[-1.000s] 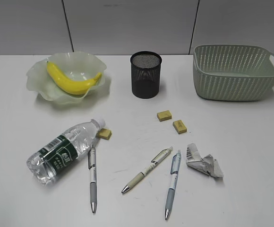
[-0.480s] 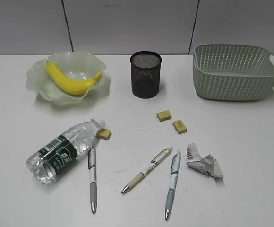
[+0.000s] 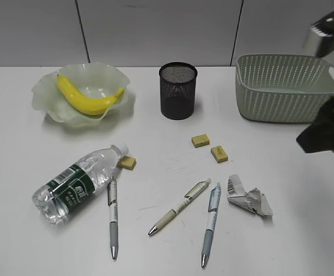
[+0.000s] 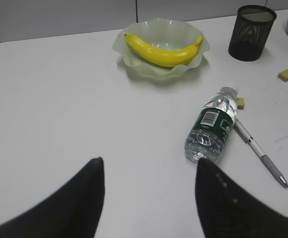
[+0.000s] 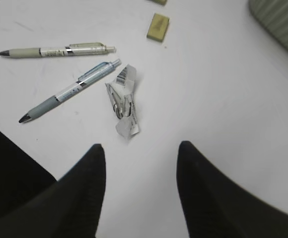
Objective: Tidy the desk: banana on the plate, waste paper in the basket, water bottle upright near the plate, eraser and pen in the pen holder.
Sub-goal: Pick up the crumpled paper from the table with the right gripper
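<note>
My gripper is about to carry the waste paper [image 3: 249, 198] into the basket. The paper has sharp creases and a raised flap [image 3: 234, 185], so it will stay crumpled as I carry it.
The banana [image 3: 89, 98] lies in the plate [image 3: 46, 103] at the back left. The water bottle [image 3: 78, 184] lies on its side, also in the left wrist view [image 4: 213, 124]. Three pens [image 3: 113, 215] [image 3: 179, 206] [image 3: 210, 224] and three erasers [image 3: 128, 163] [image 3: 200, 140] [image 3: 219, 153] lie loose on the desk [image 3: 167, 123]. The waste paper [image 3: 247, 195] lies front right. The pen holder [image 3: 178, 91] and the basket [image 3: 285, 89] stand at the back. My right gripper [image 5: 140, 146] is open and empty, just short of the waste paper [image 5: 123, 101]. My left gripper [image 4: 149, 161] is open and empty, left of the bottle.
My right arm [image 3: 328, 123] hangs in front of the basket's right end at the frame's edge. In the right wrist view, two pens [image 5: 59, 50] [image 5: 69, 91] lie left of the paper, with an eraser [image 5: 158, 26] beyond and the basket [image 5: 278, 20] at the top right.
My right arm has come into the exterior view at the right edge, in front of the basket. No object on the desk has moved.
</note>
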